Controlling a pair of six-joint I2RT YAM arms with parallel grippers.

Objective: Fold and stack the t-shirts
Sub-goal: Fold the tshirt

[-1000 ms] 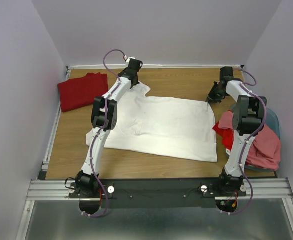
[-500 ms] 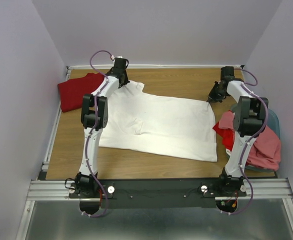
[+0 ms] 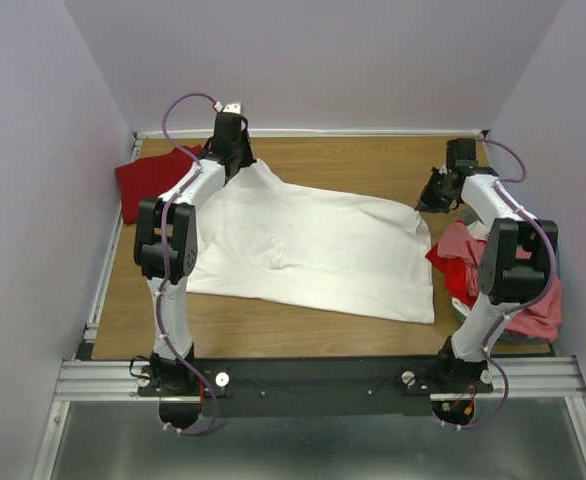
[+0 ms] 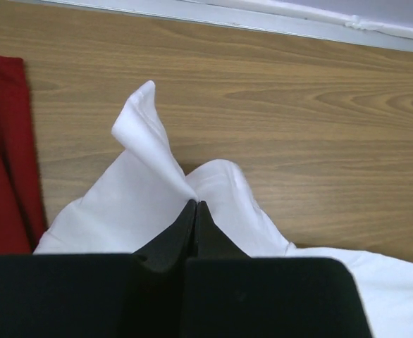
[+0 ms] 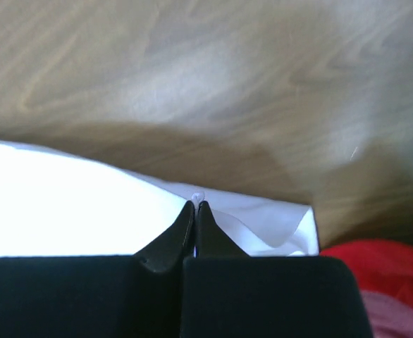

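Note:
My right gripper should now pull the white t-shirt's far edge [image 3: 338, 193], which is stretched between both grippers, over the flat near part [image 3: 368, 285] and let go of it there.
A large white t-shirt [image 3: 313, 250] lies spread across the middle of the table. My left gripper [image 3: 239, 160] is shut on its far left corner [image 4: 157, 183] and lifts the cloth into a peak. My right gripper [image 3: 428, 203] is shut on its far right corner [image 5: 213, 211]. A dark red t-shirt [image 3: 148, 180] lies folded at the far left and shows in the left wrist view [image 4: 5, 155]. Red [image 3: 451, 265] and pink [image 3: 533, 295] t-shirts are heaped at the right.
A teal bin [image 3: 551, 245] sits under the heap at the right edge. White rails run along the table's far edge [image 3: 353, 132] and left edge [image 3: 103, 270]. Purple walls close in on both sides.
My left gripper has moved left and farther back with the white t-shirt's corner, stretching the cloth. The right gripper has shifted slightly with its corner.

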